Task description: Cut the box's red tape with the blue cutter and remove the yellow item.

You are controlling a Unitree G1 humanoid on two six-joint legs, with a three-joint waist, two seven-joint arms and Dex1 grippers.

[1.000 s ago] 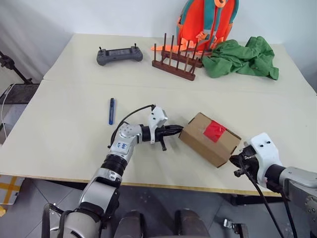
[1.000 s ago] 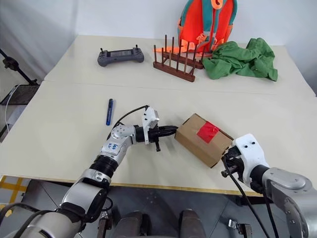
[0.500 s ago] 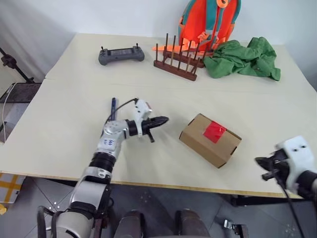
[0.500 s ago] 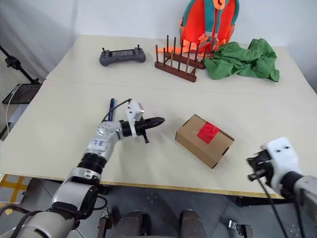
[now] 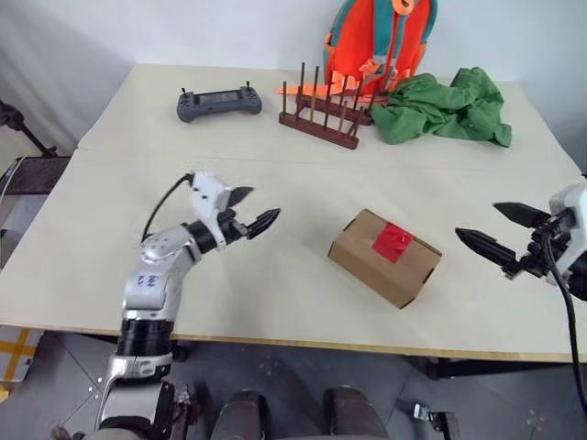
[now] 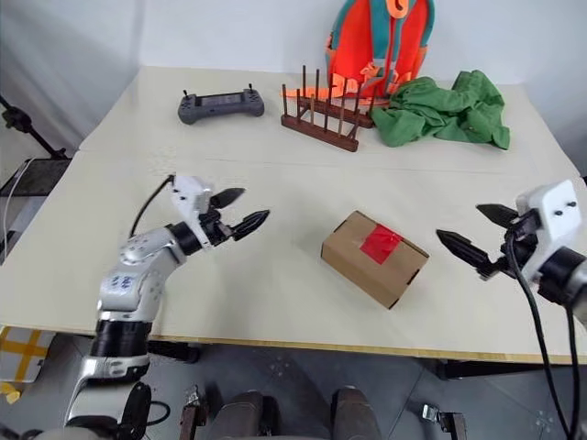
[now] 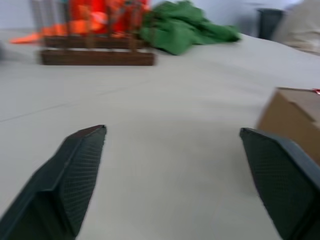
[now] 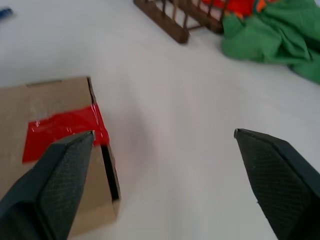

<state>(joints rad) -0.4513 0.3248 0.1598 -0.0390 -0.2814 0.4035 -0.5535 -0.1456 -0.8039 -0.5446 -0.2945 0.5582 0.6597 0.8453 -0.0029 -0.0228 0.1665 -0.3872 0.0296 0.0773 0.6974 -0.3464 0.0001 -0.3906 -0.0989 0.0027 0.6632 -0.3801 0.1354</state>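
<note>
My gripper should expect the lid's seam [image 5: 403, 229] along the box's far edge, because the red tape [image 5: 393, 242] reaches that edge and ends partway across the box's top.
The brown cardboard box [image 5: 383, 259] lies closed on the table's near middle, with the red tape [image 5: 394, 241] across its top seam. My left gripper [image 5: 257, 206] hovers open to the left of the box, a clear gap from it, pointing to the back right, past it. On the box's right, my right gripper [image 5: 479, 222] hangs open above the table and holds nothing. In the right wrist view the taped box top [image 8: 55, 150] lies at the left, partly behind the left finger [image 8: 60, 165]. A blue end, likely the blue cutter [image 8: 4, 12], shows at that view's edge; my left hand covers it in the head views. The yellow-taped item is on the floor, at the lower left of the head views.
At the back of the table stand a grey game controller [image 5: 218, 102], a dark wooden rack [image 5: 321, 119], a crumpled green cloth [image 5: 445, 105] and an orange backpack [image 5: 381, 37]. A seam crosses the table [image 5: 367, 170] behind the box.
Both grippers went from shut to open. The left one drew back left and up from the box's left end. The right one rose and swung right, away from the box's near corner.
</note>
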